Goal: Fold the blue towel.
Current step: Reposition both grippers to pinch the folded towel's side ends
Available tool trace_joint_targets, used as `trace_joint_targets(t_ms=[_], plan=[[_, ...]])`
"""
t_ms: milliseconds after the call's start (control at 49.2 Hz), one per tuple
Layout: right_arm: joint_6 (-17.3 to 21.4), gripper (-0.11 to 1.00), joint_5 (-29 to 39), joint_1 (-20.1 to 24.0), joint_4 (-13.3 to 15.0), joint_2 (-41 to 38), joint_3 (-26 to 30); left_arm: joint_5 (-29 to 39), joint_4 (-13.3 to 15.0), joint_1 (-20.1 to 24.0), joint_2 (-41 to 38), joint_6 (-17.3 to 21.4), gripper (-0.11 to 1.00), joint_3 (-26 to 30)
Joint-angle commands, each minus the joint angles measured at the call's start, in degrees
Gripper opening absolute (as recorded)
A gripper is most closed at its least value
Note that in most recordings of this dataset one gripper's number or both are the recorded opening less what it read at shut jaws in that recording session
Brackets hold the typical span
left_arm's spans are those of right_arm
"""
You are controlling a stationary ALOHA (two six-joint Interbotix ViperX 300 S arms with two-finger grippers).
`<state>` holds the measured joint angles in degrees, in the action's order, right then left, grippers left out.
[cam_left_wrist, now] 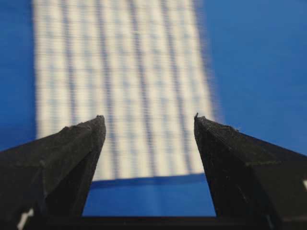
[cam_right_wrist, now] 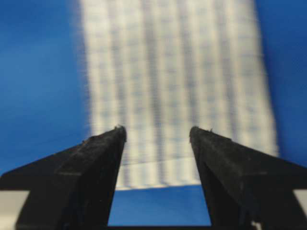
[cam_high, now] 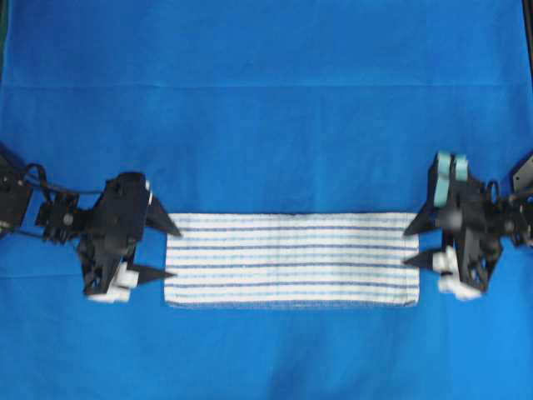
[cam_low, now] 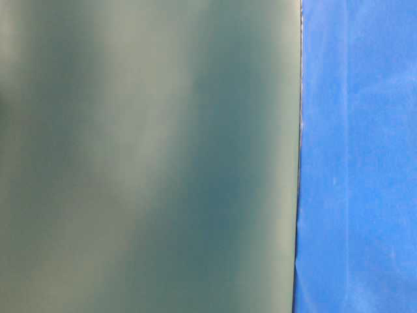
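Note:
I see the blue-striped white towel's far corner (cam_high: 411, 216) lying flat and free by my right gripper's open fingers and should keep nearing that corner (cam_right_wrist: 274, 152) until they close on it.
The towel (cam_high: 291, 259), white with thin blue stripes, lies flat as a long folded strip in the middle of the blue table covering. My left gripper (cam_high: 175, 252) stands open at the towel's left end, fingertips just off its edge, nothing between them. My right gripper (cam_high: 410, 244) is open at the right end, equally empty. In the left wrist view the towel (cam_left_wrist: 124, 86) stretches away beyond the black fingers (cam_left_wrist: 79, 143). The right wrist view shows the towel (cam_right_wrist: 177, 81) ahead of the spread fingers (cam_right_wrist: 103, 148), with a layered edge near them.
The plain blue table covering (cam_high: 266, 100) spreads around the towel on all sides. The table-level view shows only a blurred grey-green surface (cam_low: 143, 156) and a band of blue cloth (cam_low: 358, 156) at the right.

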<state>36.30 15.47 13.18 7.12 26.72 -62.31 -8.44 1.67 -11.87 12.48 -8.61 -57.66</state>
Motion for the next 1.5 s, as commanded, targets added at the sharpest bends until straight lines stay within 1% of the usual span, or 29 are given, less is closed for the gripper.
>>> trace_joint_targets(t_ms=[0,102,203,386,772,1158,1239,1300,1361,1422,1462,1483], plan=[[-0.1,0.62,1.4,-3.3,2.0,1.5,-0.1,-0.2,-0.1,1.7,0.9,0.9,0.67,1.0],[-0.1,0.62,2.7,-5.6,3.9,1.7,-0.4,-0.2,-0.1,2.9,0.8,1.8,0.67,0.9],[-0.1,0.62,2.8,-6.4,4.6,1.5,-0.4,-0.2,-0.1,3.4,0.5,1.9,0.67,0.9],[0.2,0.62,2.8,-7.0,4.7,-0.8,-0.5,-0.5,-0.1,5.0,-2.0,2.0,0.67,1.1],[0.5,0.62,0.5,-7.9,4.7,-11.6,0.0,-2.3,-0.1,7.1,-12.0,2.0,0.67,1.4],[0.5,0.6,-0.6,-7.9,4.6,-12.4,-0.3,-2.0,-0.1,7.2,-12.7,1.4,0.67,1.2],[0.4,0.54,-1.0,-7.9,4.6,-12.3,-0.3,-1.6,-0.1,7.2,-12.7,1.2,0.65,1.3],[0.1,0.44,-1.7,-7.7,4.7,-12.3,-0.3,-1.2,0.0,7.2,-12.7,1.2,0.58,1.4],[-0.4,0.29,-2.5,-7.4,4.6,-12.3,-0.3,-1.0,-0.1,7.2,-12.7,1.3,0.44,1.4],[-0.4,0.1,-3.4,-7.1,4.6,-12.2,-0.3,-0.8,0.0,7.2,-12.7,1.3,0.29,1.5],[-0.4,0.03,-3.7,-7.0,4.6,-12.2,-0.4,-0.6,-0.1,7.2,-12.7,1.7,0.19,1.5],[-0.4,0.03,-3.8,-6.9,4.6,-12.1,-0.4,-0.5,-0.1,7.2,-12.7,1.7,0.14,1.5]])
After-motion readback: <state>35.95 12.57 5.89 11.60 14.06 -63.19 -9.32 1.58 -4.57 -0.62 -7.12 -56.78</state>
